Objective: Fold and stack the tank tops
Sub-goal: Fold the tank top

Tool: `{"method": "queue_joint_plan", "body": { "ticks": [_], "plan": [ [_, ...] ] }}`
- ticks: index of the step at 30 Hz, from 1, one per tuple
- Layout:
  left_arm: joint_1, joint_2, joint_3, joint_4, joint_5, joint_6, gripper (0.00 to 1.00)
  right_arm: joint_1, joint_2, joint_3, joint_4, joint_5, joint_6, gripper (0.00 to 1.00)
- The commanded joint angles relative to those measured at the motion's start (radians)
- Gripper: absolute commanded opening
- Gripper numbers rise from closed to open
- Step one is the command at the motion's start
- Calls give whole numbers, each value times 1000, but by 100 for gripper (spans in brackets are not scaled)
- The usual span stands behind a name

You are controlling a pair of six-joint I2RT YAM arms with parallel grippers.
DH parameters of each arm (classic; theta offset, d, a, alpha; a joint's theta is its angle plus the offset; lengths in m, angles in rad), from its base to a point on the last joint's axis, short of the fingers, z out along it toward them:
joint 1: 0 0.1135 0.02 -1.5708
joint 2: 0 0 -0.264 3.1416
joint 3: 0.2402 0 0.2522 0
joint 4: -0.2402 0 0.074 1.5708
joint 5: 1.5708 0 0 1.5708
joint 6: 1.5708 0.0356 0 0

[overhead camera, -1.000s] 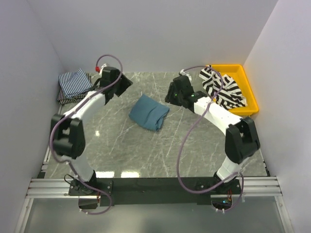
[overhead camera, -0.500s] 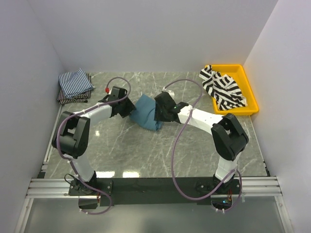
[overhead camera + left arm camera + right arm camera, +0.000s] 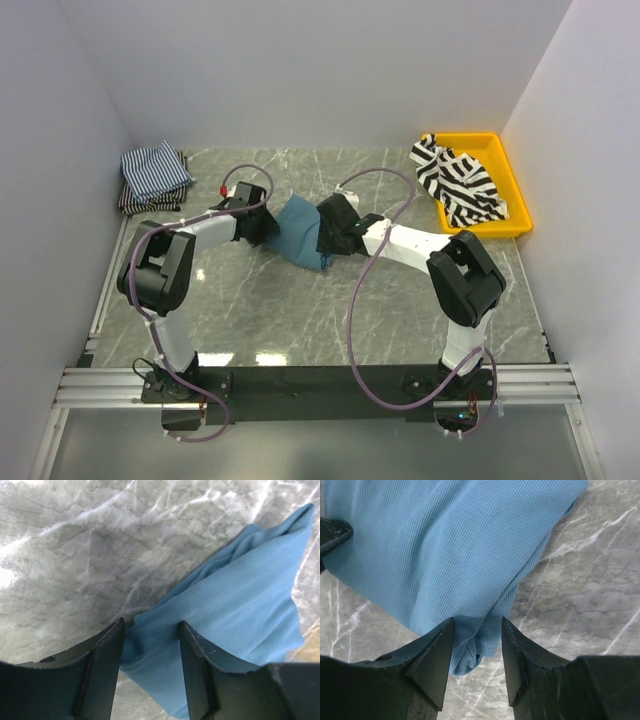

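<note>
The teal-blue tank top's near corner (image 3: pixel 471 654) is bunched up. Next, my right gripper smooths that corner flat before my left gripper takes the teal-blue tank top toward the folded striped tank tops (image 3: pixel 156 173).
The plain teal-blue tank top (image 3: pixel 298 235) lies folded in the middle of the marble table. My left gripper (image 3: pixel 268 228) is at its left edge and open. In the left wrist view the gripper (image 3: pixel 151 630) has a cloth corner (image 3: pixel 240 595) between its spread jaws. My right gripper (image 3: pixel 324 238) is at the top's right edge and open. In the right wrist view it (image 3: pixel 476 627) straddles a bunched corner of the cloth (image 3: pixel 445 540). The black-and-white striped top (image 3: pixel 458 182) lies crumpled in the yellow tray (image 3: pixel 516 195). Folded finely striped tops (image 3: pixel 152 175) sit at the back left.
White walls close the table on the left, back and right. The yellow tray stands at the back right corner. Purple cables loop over both arms above the table (image 3: pixel 300 310). The arms' bases are on the rail at the near edge.
Both arms have swung in from the back of the table and come down at either side of the teal top. The top has shifted little.
</note>
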Motion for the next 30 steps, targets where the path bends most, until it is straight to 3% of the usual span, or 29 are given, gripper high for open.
{"method": "queue_joint_plan", "body": {
  "ticks": [1, 11, 18, 25, 29, 30],
  "plan": [
    [0, 13, 36, -8, -27, 14, 53, 15, -31, -15, 50, 20, 33, 50],
    [1, 40, 47, -29, -34, 17, 52, 41, -39, -59, 94, 30, 92, 45],
    [4, 65, 77, -63, -60, 20, 45, 41, -79, -133, 120, 50, 118, 3],
    [15, 86, 85, -77, -71, 18, 34, 41, -145, -266, 171, 44, 154, 0],
    [16, 76, 82, -66, -56, 22, 34, 42, -154, -314, 238, 6, 179, 8],
    [16, 66, 82, -63, -51, 26, 34, 41, -157, -318, 246, -3, 181, 14]
  ]
}}
